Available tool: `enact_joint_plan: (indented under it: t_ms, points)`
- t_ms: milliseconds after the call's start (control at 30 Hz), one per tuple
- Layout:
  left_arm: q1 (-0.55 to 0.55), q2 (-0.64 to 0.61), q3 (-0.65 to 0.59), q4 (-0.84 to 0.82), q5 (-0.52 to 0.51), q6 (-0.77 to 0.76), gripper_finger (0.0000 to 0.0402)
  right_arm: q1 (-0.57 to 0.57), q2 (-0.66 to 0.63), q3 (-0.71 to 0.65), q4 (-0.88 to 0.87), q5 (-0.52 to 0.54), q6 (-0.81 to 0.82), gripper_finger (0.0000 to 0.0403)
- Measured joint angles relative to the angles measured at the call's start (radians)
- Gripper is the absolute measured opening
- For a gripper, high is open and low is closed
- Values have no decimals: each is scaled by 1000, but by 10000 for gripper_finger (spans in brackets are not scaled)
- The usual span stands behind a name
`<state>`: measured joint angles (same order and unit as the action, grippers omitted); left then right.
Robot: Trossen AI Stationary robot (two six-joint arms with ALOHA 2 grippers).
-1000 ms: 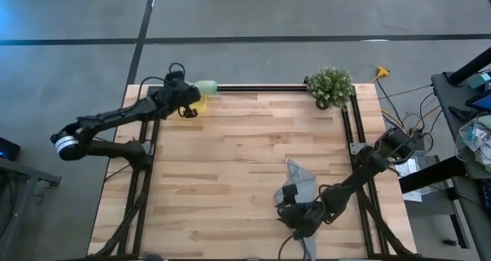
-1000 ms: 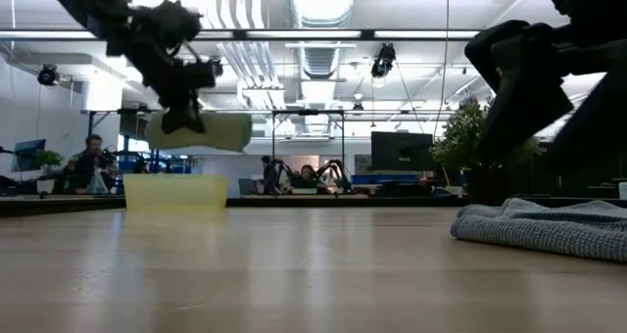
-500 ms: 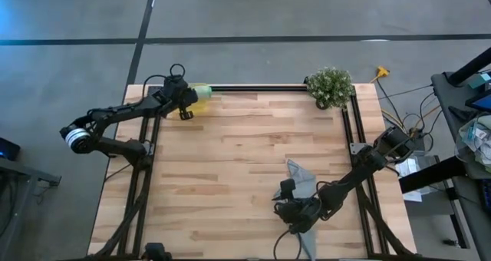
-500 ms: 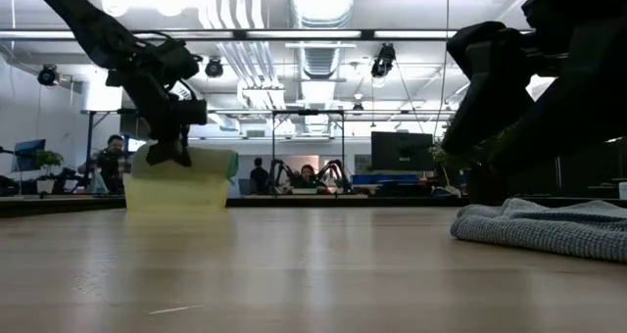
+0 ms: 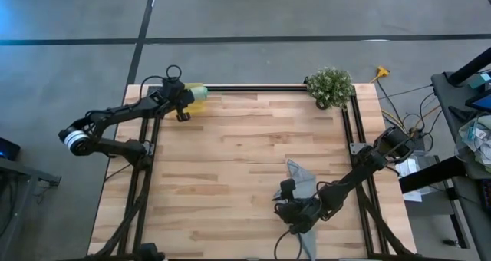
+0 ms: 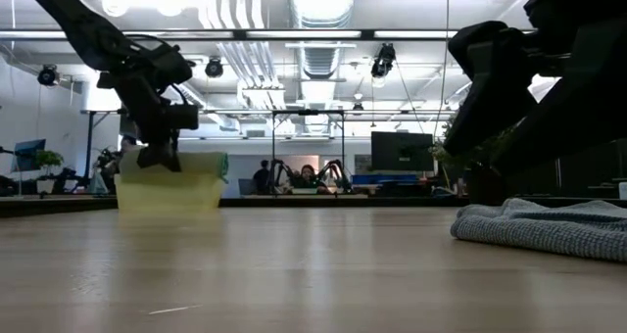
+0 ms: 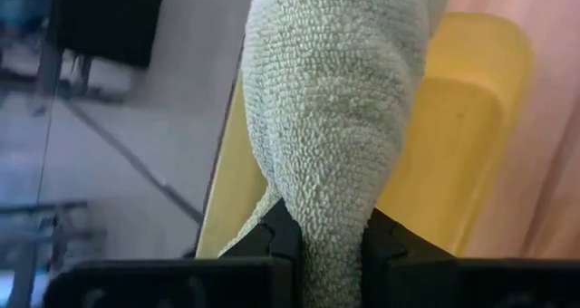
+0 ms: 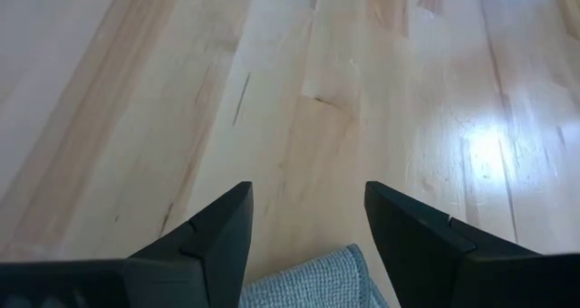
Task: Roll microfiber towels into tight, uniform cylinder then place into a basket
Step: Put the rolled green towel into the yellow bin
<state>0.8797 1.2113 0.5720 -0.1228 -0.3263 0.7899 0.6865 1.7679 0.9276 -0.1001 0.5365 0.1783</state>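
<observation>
The rolled green towel's end (image 6: 220, 165) sticks out past the yellow basket's rim, so the robot's left gripper should pull back and turn the roll along the basket (image 6: 168, 195) before lowering it in.
My left gripper (image 5: 184, 106) is at the table's far left corner, shut on the rolled light green towel (image 7: 335, 100), which it holds over the translucent yellow basket (image 5: 196, 97), at its rim; basket and roll also show in the low view (image 6: 171, 188). The grey-blue towel (image 5: 301, 186) lies crumpled near the table's near right; it also shows in the low view (image 6: 544, 227). My right gripper (image 8: 308, 235) hovers open above the grey-blue towel's edge (image 8: 313, 276), touching nothing. My left gripper pinches the rolled green towel at one end (image 7: 328, 213) between its two fingers (image 7: 390, 240), and the roll is squeezed narrow there. The fingers come from above, slanting toward the far edge. The roll lies along the basket, still above it at rim height.
A leafy potted plant (image 5: 331, 86) stands at the far right corner. A black rail (image 5: 261, 87) runs along the far edge. Bare wooden tabletop (image 5: 245, 146) lies between the two arms. People sit in the room beyond the table.
My left gripper has carried the green roll down and toward the table's far left corner, from higher above the basket to its rim. The basket has shifted slightly left. My right gripper has moved a little sideways over the grey-blue towel.
</observation>
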Motion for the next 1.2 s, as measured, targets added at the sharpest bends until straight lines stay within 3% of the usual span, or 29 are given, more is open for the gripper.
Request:
enact_joint_plan:
  t_ms: [300,500,667,800,1067,1200]
  points:
    - [0,-16,0,-112,49,-103,27,0,-1,0,-22,0,0,209]
    - [-3,51,2,-122,67,-105,27,0,-1,0,-27,0,0,209]
    - [-8,136,10,-148,206,-127,27,0,-3,0,-27,-1,0,209]
    - [-30,178,28,-150,214,-155,37,0,-8,0,-26,-1,0,209]
    - [-80,87,82,-237,222,-208,29,0,-14,0,-32,-2,1,209]
    - [-83,41,117,-372,226,-238,32,0,-15,0,-36,-3,1,209]
